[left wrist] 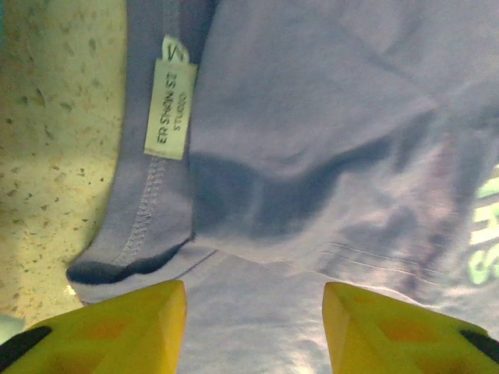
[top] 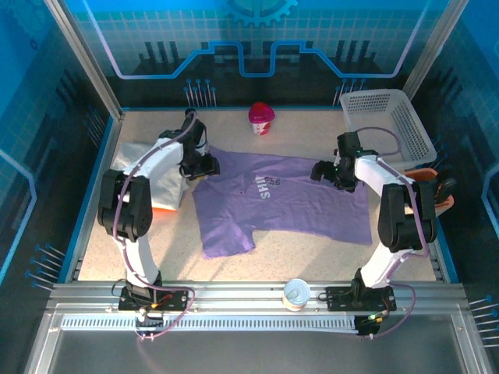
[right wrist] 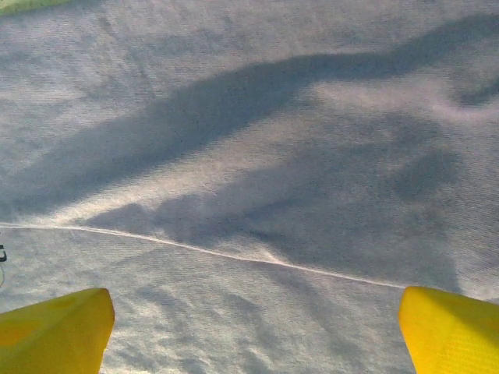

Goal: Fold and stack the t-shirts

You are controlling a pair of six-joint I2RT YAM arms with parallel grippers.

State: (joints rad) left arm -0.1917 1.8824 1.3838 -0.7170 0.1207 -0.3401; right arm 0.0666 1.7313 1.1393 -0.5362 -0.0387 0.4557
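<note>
I need to pull the folded-over cloth point(left wrist: 292, 195) beside the collar smooth before the next fold because it is wrinkled, so my left gripper should pinch its near edge point(left wrist: 261, 260) first.
The lavender-purple t-shirt point(top: 284, 204) lies spread across the table's middle, white lettering point(top: 263, 185) facing up. My left gripper point(top: 204, 165) hovers over its far left part, near the collar. In the left wrist view the yellow fingers point(left wrist: 117, 323) stand apart, gripper point(left wrist: 255, 327) open, over purple cloth point(left wrist: 312, 117) with a collar label point(left wrist: 168, 109). My right gripper point(top: 326, 171) sits over the shirt's far right part, and in its wrist view the gripper point(right wrist: 257, 335) is wide open above cloth crossed by a seam point(right wrist: 234, 255). A white shirt point(top: 144, 167) lies at the left on an orange one point(top: 162, 209).
A white mesh basket point(top: 390, 117) stands at the back right. A pink cup point(top: 261, 118) sits at the back middle, a round white container point(top: 296, 294) on the near rail. An orange and black item point(top: 437, 187) lies by the right edge. Speckled tabletop point(left wrist: 54, 140) shows left of the collar.
</note>
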